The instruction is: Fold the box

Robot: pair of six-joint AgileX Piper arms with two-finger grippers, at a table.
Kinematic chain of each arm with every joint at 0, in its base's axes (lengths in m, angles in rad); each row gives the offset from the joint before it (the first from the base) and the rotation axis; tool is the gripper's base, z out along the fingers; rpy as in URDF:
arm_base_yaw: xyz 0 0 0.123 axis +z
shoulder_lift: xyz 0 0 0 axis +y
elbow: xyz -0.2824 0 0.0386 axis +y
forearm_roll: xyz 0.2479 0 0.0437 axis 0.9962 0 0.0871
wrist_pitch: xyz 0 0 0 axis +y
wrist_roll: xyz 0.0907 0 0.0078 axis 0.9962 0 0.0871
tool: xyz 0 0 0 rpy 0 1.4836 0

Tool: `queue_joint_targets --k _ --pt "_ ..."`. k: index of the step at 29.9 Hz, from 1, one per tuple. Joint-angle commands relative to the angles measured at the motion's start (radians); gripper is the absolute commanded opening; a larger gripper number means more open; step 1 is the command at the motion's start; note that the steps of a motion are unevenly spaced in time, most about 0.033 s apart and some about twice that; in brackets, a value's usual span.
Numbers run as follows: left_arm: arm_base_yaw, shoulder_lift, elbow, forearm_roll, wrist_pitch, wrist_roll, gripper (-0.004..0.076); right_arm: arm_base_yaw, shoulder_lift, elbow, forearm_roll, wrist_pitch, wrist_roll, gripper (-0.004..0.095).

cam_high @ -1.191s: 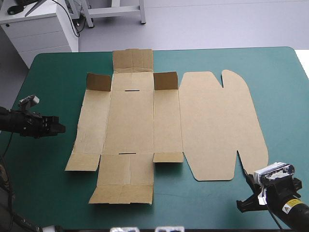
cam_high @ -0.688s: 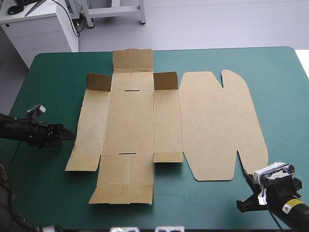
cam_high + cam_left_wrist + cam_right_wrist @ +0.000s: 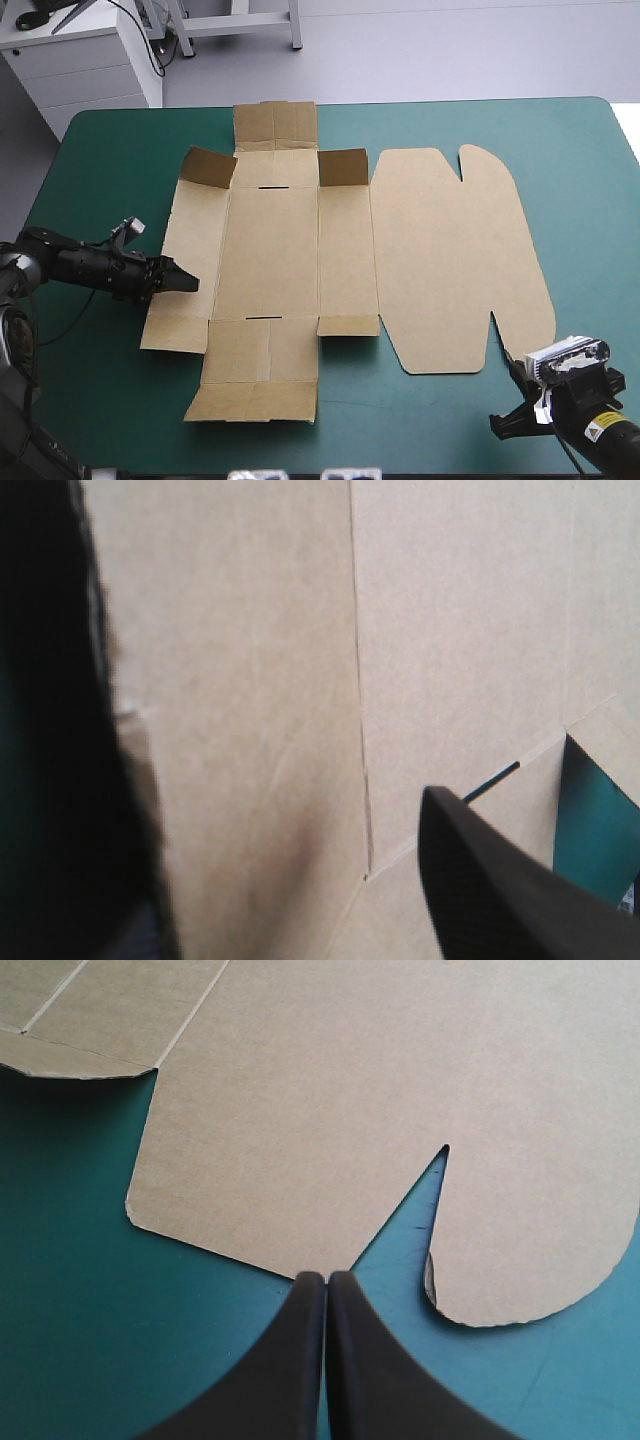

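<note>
A straight crease [image 3: 374, 245] joins the wide lid [image 3: 455, 260] to the box, so the lid should follow along flat when the robot's left gripper lifts the box's side panel and carries it around.
The brown box [image 3: 300, 250] lies as a cut sheet on the teal-green cover, its wide rounded lid [image 3: 455, 260] flat to the right. My left gripper [image 3: 185, 283] is at the sheet's left side panel, low over the table. In the left wrist view the left gripper [image 3: 280, 800] is open, and the brown box [image 3: 300, 680] fills the space between and ahead of its fingers. My right gripper [image 3: 505, 424] is near the table's front right corner. The right wrist view shows that gripper [image 3: 326, 1276] shut, pointing at the notch in the lid's [image 3: 330, 1110] near edge, empty.
Two small flaps [image 3: 205, 168] [image 3: 343, 166] stand raised at the box's far end; the near-end flaps are tilted up off the table too. Bare teal-green cover [image 3: 580, 180] shows to the right of the lid and along the front edge.
My left gripper has moved right, from off the box to its left side panel. That panel's left edge has shifted slightly inward. The right arm has stayed still.
</note>
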State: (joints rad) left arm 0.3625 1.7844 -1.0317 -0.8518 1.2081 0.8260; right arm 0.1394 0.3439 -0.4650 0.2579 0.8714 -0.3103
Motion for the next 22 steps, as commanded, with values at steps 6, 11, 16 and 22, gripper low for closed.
queue_joint_targets --k 6,11,16,22 --pt "-0.014 -0.023 -0.010 -0.021 0.021 -0.021 -0.0010 0.001 0.009 -0.026 0.011 -0.063 -0.005 -0.0004" --pt "-0.014 -0.023 -0.010 -0.029 0.023 -0.021 -0.0008 0.001 0.009 -0.026 0.011 -0.063 -0.005 -0.0004" --pt "-0.014 -0.023 -0.010 -0.025 0.033 -0.019 -0.0008 0.001 0.009 -0.026 0.011 -0.063 -0.005 -0.0004" --pt "-0.014 -0.023 -0.010 -0.025 0.049 -0.005 -0.0008 0.001 0.009 -0.026 0.011 -0.063 -0.005 -0.0004"
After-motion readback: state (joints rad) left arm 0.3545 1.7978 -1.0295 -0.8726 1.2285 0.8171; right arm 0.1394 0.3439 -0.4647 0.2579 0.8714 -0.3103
